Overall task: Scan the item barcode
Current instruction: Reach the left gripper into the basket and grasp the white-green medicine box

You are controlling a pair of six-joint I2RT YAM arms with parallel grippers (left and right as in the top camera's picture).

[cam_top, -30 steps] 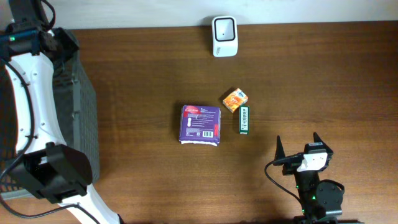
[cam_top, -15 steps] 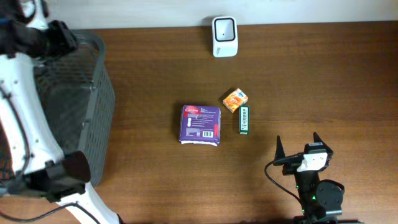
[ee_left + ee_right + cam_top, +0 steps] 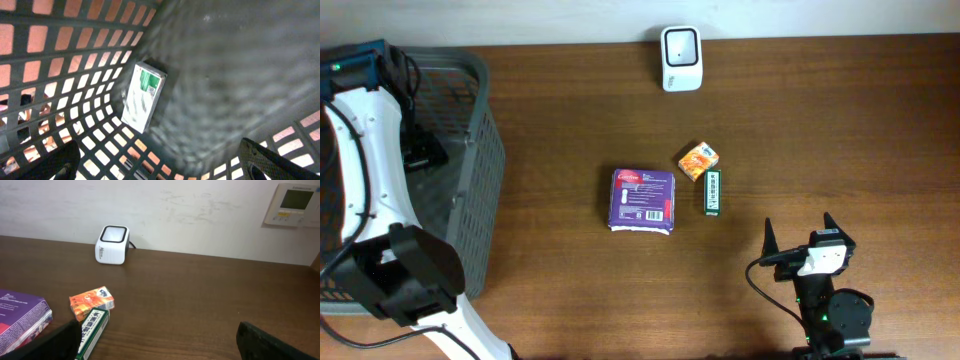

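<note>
My left gripper should go on down toward the white-and-green box (image 3: 143, 98) and will start to close its open fingers on the way, because the box still lies out of reach below them on the bottom of the basket.
The white barcode scanner (image 3: 680, 45) stands at the table's far edge and also shows in the right wrist view, scanner (image 3: 112, 245). A purple pack (image 3: 642, 198), an orange box (image 3: 698, 160) and a slim green box (image 3: 714, 192) lie mid-table. My left gripper (image 3: 421, 150) hangs inside the grey basket (image 3: 485, 190), open and empty. Below my left gripper (image 3: 160, 172) a white-and-green box (image 3: 144, 95) lies loose against the basket wall (image 3: 65, 65). My right gripper (image 3: 799, 232) rests open near the front edge, right of the green box (image 3: 91, 327).
The basket fills the table's left end, with my white left arm (image 3: 370, 160) arching over it. The orange box (image 3: 91, 301) and the purple pack (image 3: 20, 320) lie ahead-left of my right gripper (image 3: 160, 350). Bare wood stretches to the right.
My left gripper has opened and the white-and-green box now lies free in the basket. The left arm swung over the basket, which looks shifted to the right. The right arm is still.
</note>
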